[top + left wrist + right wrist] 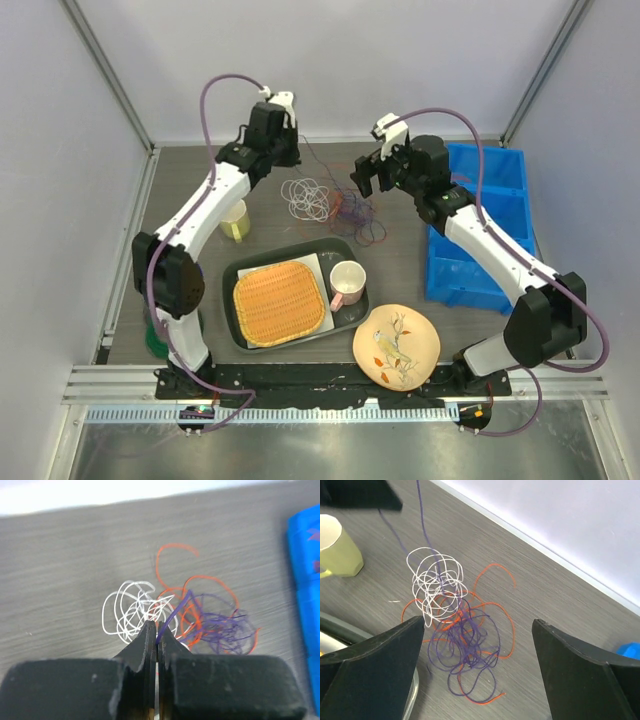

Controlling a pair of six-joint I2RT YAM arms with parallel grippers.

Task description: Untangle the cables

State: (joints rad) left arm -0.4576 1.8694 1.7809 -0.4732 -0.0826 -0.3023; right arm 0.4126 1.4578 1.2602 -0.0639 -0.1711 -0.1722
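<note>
The piece of purple cable in my left gripper crosses the white cable loops, so my right gripper should take that piece toward the blue bin and my left gripper should grab the purple cable loops.
The cables lie in one bunch on the grey table. In the right wrist view the white loops are at the upper left, the purple loops are lower, and the orange wire runs through and around them. My left gripper is raised at the bunch's far-left side and shut on a purple strand, which rises taut from the bunch. My right gripper is open, empty and above the bunch, with one finger on each side of the purple loops.
A yellow-green mug stands left of the bunch. A dark tray with a woven orange mat and a pink mug sits just in front. There is a painted plate at the front right and a blue bin on the right.
</note>
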